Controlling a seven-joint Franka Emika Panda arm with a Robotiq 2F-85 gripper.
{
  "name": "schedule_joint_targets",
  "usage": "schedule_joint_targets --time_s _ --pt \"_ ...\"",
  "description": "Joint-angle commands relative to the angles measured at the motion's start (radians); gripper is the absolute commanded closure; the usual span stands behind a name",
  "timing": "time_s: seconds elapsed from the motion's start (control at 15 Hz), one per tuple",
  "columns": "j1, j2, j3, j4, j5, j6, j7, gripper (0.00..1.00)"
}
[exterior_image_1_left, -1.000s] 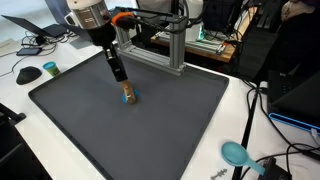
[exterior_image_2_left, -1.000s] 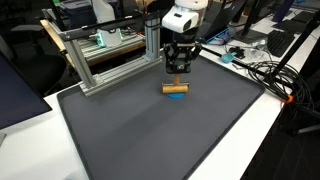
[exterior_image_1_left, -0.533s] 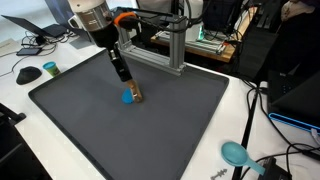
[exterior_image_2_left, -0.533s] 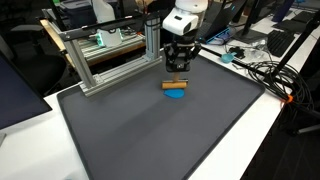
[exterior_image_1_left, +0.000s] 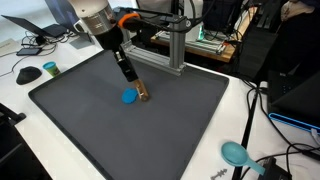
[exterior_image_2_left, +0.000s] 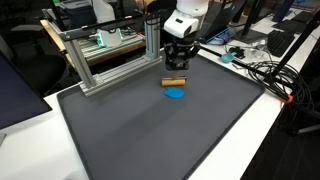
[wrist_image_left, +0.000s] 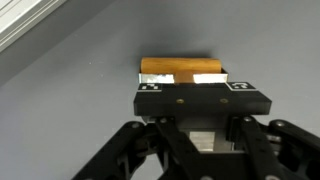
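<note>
I can see the wooden block (exterior_image_2_left: 173, 82) hanging past the blue disc on the aluminium frame's side, so next I turn my gripper back and bring the block across the disc (exterior_image_2_left: 175, 93).
My gripper (exterior_image_1_left: 133, 82) is shut on a short tan wooden cylinder (exterior_image_1_left: 142, 94) and holds it just above the dark grey mat (exterior_image_1_left: 90, 120). A flat blue disc (exterior_image_1_left: 129, 97) lies on the mat right beside the cylinder. In an exterior view the cylinder (exterior_image_2_left: 175, 81) hangs level under the gripper (exterior_image_2_left: 177, 70), with the disc (exterior_image_2_left: 176, 93) just in front of it. In the wrist view the cylinder (wrist_image_left: 180, 67) shows beyond the gripper (wrist_image_left: 195, 84), whose fingertips are hidden by its own black body. The disc is out of the wrist view.
An aluminium frame (exterior_image_1_left: 160, 45) stands at the mat's far edge, close behind the arm; it also shows in an exterior view (exterior_image_2_left: 105, 55). A teal scoop (exterior_image_1_left: 236, 153), a black mouse (exterior_image_1_left: 28, 74) and cables (exterior_image_2_left: 262, 72) lie on the white table around the mat.
The cylinder stood on the blue disc one second ago. The gripper has carried it off the disc and away to the side, leaving the disc uncovered on the mat.
</note>
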Motion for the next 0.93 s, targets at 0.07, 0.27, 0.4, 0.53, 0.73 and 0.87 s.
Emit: schedule_joint_targets --time_s 0.07,0.27,0.4,0.53,0.73,0.87 --pt "0.025 -0.087 -0.005 -0.081 -0.021 0.027 0.003 0.78" --pt "0.031 -0.125 -0.001 -0.103 -0.015 0.031 0.003 0.78" --pt "0.038 -0.139 -0.006 -0.11 -0.028 0.055 0.022 0.78" --pt "0.039 -0.134 -0.011 -0.105 -0.047 0.089 0.035 0.78" --pt "0.041 -0.119 -0.025 -0.108 -0.091 0.159 0.068 0.78" --pt "0.038 -0.109 -0.032 -0.109 -0.106 0.182 0.082 0.78"
